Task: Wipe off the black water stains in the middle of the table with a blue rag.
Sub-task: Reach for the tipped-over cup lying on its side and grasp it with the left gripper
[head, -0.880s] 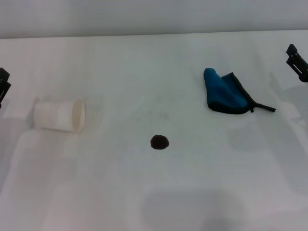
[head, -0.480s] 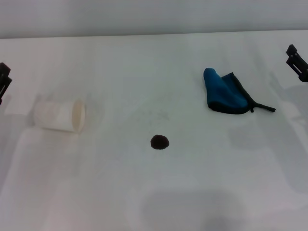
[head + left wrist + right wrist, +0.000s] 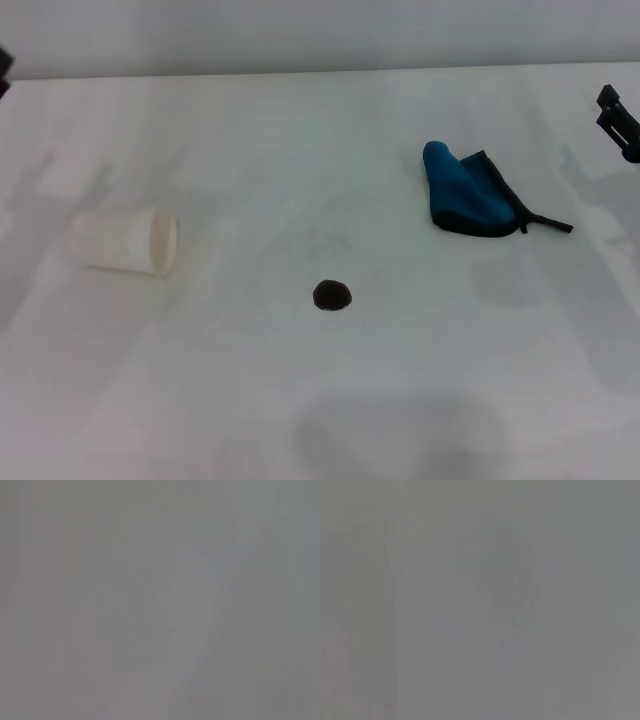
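My left gripper is to lift the cup upright (image 3: 112, 240) before the wiping, because the white paper cup is lying on its side with its opening (image 3: 163, 241) toward the black water stain.
A small dark blot, the black water stain (image 3: 332, 295), sits near the middle of the white table (image 3: 300, 400). The blue rag (image 3: 465, 191) lies bunched to the right and farther back, its thin black strap tail trailing right. My right gripper (image 3: 619, 122) shows only as a dark piece at the right edge, well to the right of the rag and apart from it. Of my left gripper (image 3: 4, 66) just a sliver shows at the top left corner. Both wrist views show only plain grey.
A white paper cup (image 3: 126, 240) lies on its side at the left, its mouth facing right. The table's far edge meets a grey wall at the back.
My left gripper has risen from the left edge beside the cup up to the top left corner. The right gripper, rag, stain and cup have not moved.
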Action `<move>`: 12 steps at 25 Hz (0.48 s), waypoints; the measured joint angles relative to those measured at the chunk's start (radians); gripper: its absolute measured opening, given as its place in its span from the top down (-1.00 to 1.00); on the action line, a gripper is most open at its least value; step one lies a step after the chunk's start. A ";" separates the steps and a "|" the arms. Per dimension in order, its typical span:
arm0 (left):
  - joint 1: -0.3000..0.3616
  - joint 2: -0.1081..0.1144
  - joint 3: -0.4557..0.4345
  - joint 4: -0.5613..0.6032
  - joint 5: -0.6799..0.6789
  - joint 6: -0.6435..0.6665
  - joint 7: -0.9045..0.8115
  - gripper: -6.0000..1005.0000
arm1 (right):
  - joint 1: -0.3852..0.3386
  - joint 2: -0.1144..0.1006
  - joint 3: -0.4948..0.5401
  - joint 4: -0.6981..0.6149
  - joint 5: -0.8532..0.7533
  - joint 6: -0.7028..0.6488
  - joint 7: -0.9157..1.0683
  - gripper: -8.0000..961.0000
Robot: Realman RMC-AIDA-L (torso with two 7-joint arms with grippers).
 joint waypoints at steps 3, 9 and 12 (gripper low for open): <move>-0.080 0.041 0.105 -0.085 0.051 0.023 -0.178 -0.77 | 0.001 0.000 0.000 0.000 0.001 0.000 0.000 -0.78; -0.175 0.057 0.269 -0.275 0.105 0.069 -0.385 -0.76 | -0.003 -0.001 0.002 0.000 0.006 0.000 0.000 -0.78; -0.276 0.077 0.275 -0.476 0.336 0.170 -0.521 -0.76 | -0.006 -0.002 0.002 0.000 0.007 0.000 0.000 -0.78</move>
